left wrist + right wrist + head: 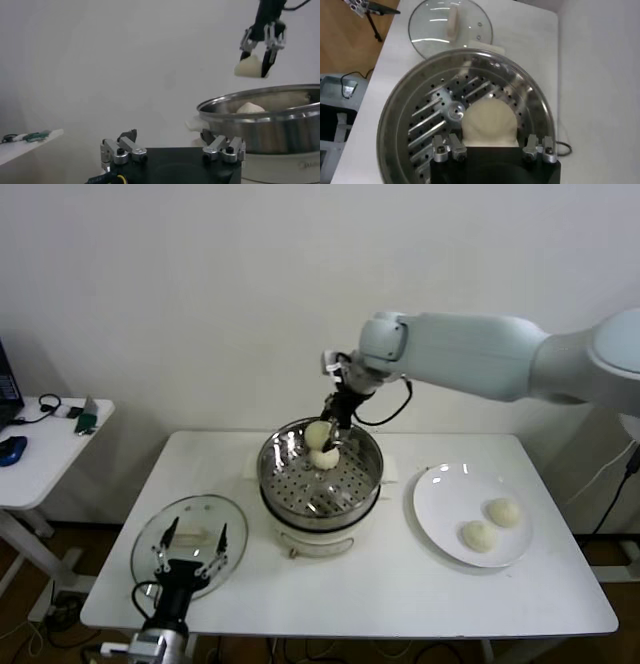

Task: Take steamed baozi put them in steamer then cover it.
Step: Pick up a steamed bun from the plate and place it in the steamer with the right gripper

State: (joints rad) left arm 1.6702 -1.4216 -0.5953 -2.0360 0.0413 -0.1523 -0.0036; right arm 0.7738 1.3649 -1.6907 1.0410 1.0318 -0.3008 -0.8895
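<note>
The perforated tray beside the resting baozi (pixel 325 459) is open, so my right gripper goes on lowering its baozi toward that free spot (pixel 297 480) and lets go of it there.
My right gripper (pixel 334 422) hangs over the far side of the steel steamer (pixel 290 484), shut on one cream baozi (pixel 317 433). From the wrist, that bun (pixel 489 124) fills the space between the fingers above the perforated tray (pixel 437 112). A second baozi (pixel 323 459) lies on the tray below it. Two more baozi (pixel 478 535) (pixel 503 511) sit on the white plate (pixel 440 494) at right. The glass cover (pixel 150 549) lies flat on the table's front left. My left gripper (pixel 190 556) hovers just above the cover, open and empty.
The steamer stands mid-table on its white base (pixel 320 539). A white side table (pixel 50 449) with cables and a blue mouse stands to the left. The wall runs close behind the table. From the left wrist, the steamer rim (pixel 260 106) rises to one side.
</note>
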